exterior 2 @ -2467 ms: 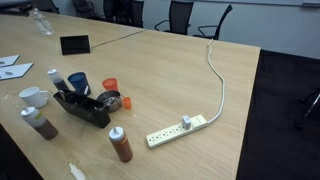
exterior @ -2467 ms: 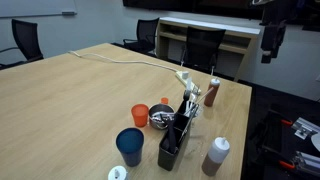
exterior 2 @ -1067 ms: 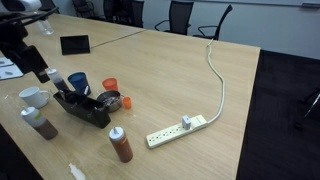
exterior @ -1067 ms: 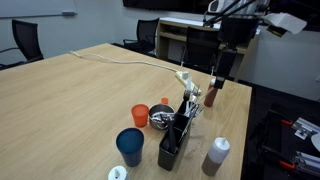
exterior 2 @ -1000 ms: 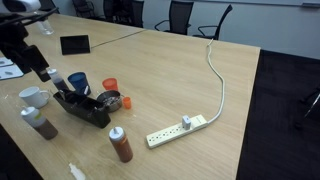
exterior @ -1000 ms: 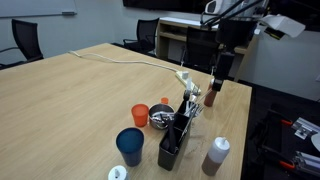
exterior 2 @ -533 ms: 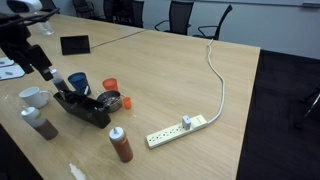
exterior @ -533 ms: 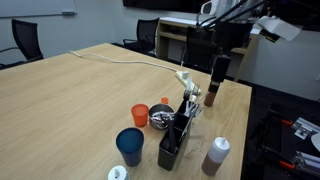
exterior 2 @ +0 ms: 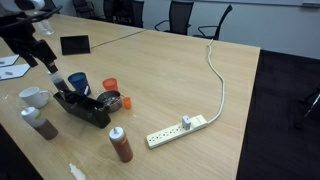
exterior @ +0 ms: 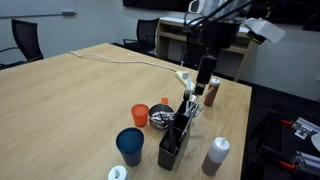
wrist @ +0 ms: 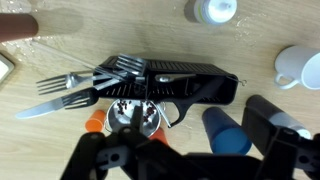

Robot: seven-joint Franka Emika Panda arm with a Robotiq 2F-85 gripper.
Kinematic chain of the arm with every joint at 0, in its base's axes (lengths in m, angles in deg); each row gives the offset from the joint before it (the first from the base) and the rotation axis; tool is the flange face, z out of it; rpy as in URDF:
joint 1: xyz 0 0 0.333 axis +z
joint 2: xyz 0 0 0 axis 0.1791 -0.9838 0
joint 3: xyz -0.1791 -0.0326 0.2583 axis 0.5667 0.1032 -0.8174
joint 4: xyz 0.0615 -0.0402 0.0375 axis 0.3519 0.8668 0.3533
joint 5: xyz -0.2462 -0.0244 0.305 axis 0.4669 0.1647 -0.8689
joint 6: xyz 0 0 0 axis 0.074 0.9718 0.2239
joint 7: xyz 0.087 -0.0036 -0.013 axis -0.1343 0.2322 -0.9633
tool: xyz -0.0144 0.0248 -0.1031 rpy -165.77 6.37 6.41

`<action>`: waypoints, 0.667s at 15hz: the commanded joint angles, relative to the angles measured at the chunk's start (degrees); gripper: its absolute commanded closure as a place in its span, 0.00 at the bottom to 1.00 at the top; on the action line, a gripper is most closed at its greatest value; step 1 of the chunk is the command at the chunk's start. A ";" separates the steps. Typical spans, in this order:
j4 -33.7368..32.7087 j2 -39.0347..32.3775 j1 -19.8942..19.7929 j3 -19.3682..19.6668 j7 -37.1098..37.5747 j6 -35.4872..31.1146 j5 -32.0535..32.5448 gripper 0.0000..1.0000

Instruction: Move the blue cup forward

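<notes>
The blue cup stands upright (exterior: 130, 149) and away from the orange cup. My open gripper should keep going down to the blue cup until the fingers are on either side of its rim (exterior: 131, 133).
The blue cup (exterior: 130, 146) stands upright on the wooden table beside the smaller orange cup (exterior: 140, 115). It also shows in the other exterior view (exterior 2: 78, 83) and in the wrist view (wrist: 228, 130). My gripper (exterior: 203, 76) hangs above the table beyond the black caddy, apart from the cup; it also shows in an exterior view (exterior 2: 48, 56). In the wrist view my gripper (wrist: 180, 132) is open and empty. The blue cup lies below it, close to one finger.
A black caddy (wrist: 185, 80) holds forks and a knife. A metal bowl (exterior: 160, 120), a white mug (exterior 2: 32, 97), two capped bottles (exterior 2: 120, 146) (exterior: 216, 155), a brown bottle (exterior: 213, 93) and a power strip (exterior 2: 175, 130) with its cable crowd the table.
My arm has swung in from the edge of the scene and come lower, toward the caddy and cups. The cups have not moved.
</notes>
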 commanded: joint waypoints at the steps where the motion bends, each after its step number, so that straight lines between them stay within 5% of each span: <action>1: -8.03 -8.63 0.68 0.08 -1.17 -1.61 3.57 0.00; 10: -31.15 -32.27 6.84 1.80 -4.40 -2.55 8.96 0.00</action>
